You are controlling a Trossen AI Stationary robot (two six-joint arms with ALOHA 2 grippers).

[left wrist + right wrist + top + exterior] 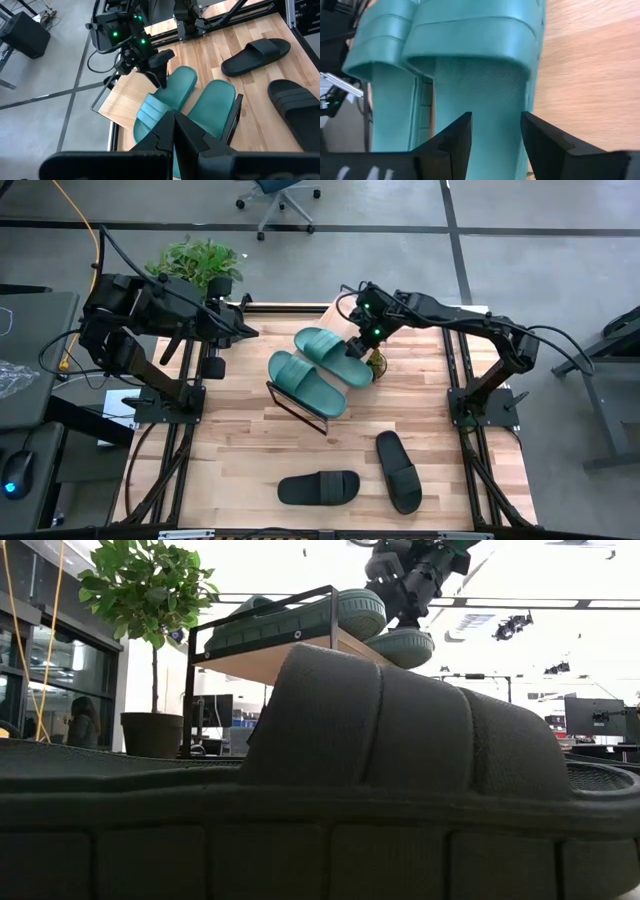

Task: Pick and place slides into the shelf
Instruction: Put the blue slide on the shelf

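Note:
Next, my right gripper closes and pushes the slide under it from its outer side (342, 338) toward the other slide, because the teal slides' heels (347, 390) are apart on the shelf.
Two teal slides (305, 383) (333, 355) lie side by side, soles down, on the slanted shelf (120, 97) at the table's middle. My right gripper (495, 135) is open, its fingers over the heel end of the right-hand teal slide (480, 60), pointing steeply down. Two black slides (318, 487) (398, 470) lie flat on the table near its front edge. One of them fills the low view's foreground (400, 740). My left gripper (174, 125) is shut and empty, held high at the table's far left. My right gripper's open fingers (455, 142) stand over the footbed at the heel end (490, 100) of the right-hand teal slide, slanting down from the table's right. I cannot tell whether they touch it. The slide lies on the shelf beside the other teal slide.
The shelf's black metal frame (300, 412) juts toward the near side. A potted plant (200, 260) stands beyond the far left corner. Bare wood (240, 450) lies between the shelf and the black slides.

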